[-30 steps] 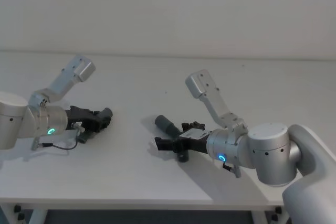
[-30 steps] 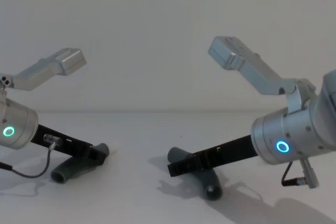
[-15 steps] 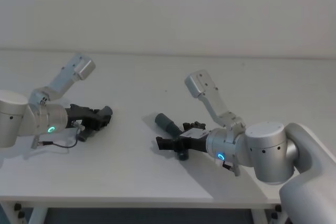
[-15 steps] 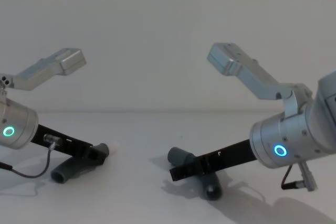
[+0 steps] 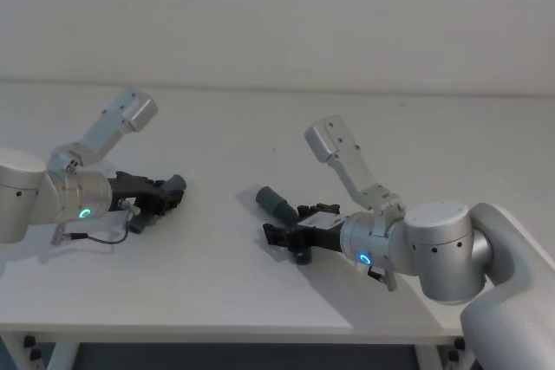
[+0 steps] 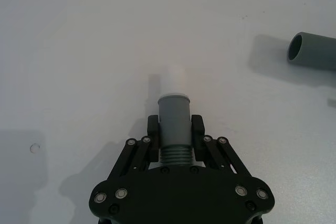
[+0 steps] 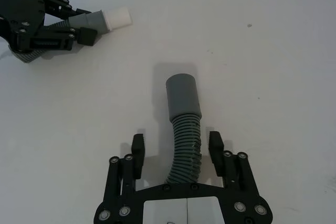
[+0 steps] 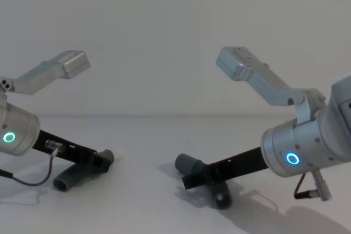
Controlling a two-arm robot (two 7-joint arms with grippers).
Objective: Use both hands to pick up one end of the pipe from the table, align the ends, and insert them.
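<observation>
The pipe's short, closely ringed ribbed part (image 7: 186, 148) keeps a gentle curve, so the pipe's collar (image 8: 187, 163) should still stick out forward and sag only a little when I lift the pipe.
On the off-white table (image 5: 217, 127) my left gripper (image 5: 165, 196) (image 6: 174, 125) is shut on the smooth collar of the white-tipped pipe piece (image 6: 173, 113) (image 8: 72, 178), low at the left. Its white tip (image 7: 116, 18) points toward the middle. The collared pipe piece (image 7: 182, 103) (image 5: 276, 204) lies on the table right of centre. My right gripper (image 7: 177, 144) (image 5: 279, 235) is open, one finger on each side of this piece's ribbed part, not touching it. In the chest view the right gripper (image 8: 193, 180) rests low over that piece (image 8: 189, 163).
The open collar of the far pipe piece (image 6: 311, 51) shows in the left wrist view, well away from my left gripper. Bare table lies between the two pieces. The table's front edge (image 5: 217, 328) runs close below both arms.
My right gripper has come down slightly over the collared piece, and its fingers have begun to close. The left gripper and its pipe piece have stayed still.
</observation>
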